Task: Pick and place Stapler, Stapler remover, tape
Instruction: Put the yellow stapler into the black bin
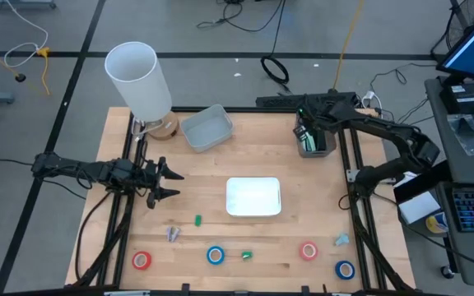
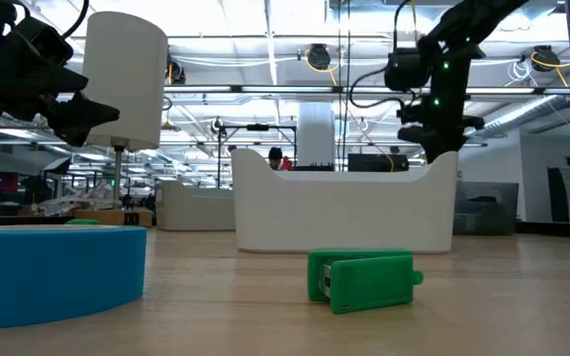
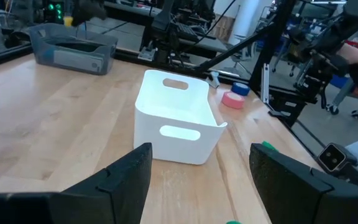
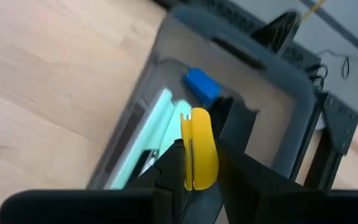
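Note:
The yellow item (image 4: 202,149) is hanging just above the dark grey bin's rim. My right gripper should go on lowering it until it is just above the mint-green thing (image 4: 146,140), and then let it go.
My right gripper (image 4: 194,163) is shut on a small yellow item, stapler or remover I cannot tell, over the dark grey bin (image 1: 313,141) at the table's far right; the bin (image 4: 291,87) holds a mint-green thing and a blue thing. My left gripper (image 1: 169,182) hovers open left of the white bin (image 1: 253,197), seen ahead of it in the left wrist view (image 3: 174,118). Two red tape rolls (image 1: 141,260) (image 1: 308,250) and two blue ones (image 1: 215,256) (image 1: 345,269) lie flat along the near edge. A green stapler (image 2: 364,279) lies on its side near the middle. My right gripper pinches the yellow item (image 4: 199,146) between its two fingers, which come from above, pointing down into the bin. The item's rounded end sticks out past the fingertips. I cannot tell whether it touches the bin's contents.
A tall white cylinder (image 1: 138,78) and a grey-blue tray (image 1: 206,127) stand at the far edge. Small pieces lie on the near half: a green one (image 1: 197,219), a grey one (image 1: 173,233), a pale blue one (image 1: 341,239). Bare wood lies between the bins.

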Motion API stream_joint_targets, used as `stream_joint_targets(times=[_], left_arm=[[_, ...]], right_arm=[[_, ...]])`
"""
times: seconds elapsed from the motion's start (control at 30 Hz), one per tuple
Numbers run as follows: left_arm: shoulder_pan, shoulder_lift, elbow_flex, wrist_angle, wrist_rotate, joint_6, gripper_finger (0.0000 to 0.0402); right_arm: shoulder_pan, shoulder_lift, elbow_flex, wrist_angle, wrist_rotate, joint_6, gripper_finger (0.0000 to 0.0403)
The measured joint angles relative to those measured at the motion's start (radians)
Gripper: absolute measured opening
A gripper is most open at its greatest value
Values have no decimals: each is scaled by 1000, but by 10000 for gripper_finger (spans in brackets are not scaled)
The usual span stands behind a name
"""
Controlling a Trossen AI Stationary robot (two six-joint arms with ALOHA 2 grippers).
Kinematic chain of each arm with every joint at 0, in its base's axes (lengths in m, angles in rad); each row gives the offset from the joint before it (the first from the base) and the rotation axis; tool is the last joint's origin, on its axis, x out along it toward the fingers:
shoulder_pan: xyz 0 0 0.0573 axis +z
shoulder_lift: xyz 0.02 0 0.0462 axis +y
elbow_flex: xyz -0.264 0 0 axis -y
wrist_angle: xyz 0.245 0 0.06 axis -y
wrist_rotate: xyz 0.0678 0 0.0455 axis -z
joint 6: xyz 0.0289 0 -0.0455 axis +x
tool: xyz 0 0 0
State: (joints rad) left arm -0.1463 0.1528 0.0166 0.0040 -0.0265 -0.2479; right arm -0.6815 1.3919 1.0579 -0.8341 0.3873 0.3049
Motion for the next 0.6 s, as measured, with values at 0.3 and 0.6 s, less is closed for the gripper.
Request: stream_joint_targets(times=[0.3,0.6], left_arm=[[0,0,0,0,1,71,269],[0,0,0,0,2,89,269]], right_arm=[[-31,19,-125,42,-53,9,66],[-62,19,-176,139,-108,13,71]])
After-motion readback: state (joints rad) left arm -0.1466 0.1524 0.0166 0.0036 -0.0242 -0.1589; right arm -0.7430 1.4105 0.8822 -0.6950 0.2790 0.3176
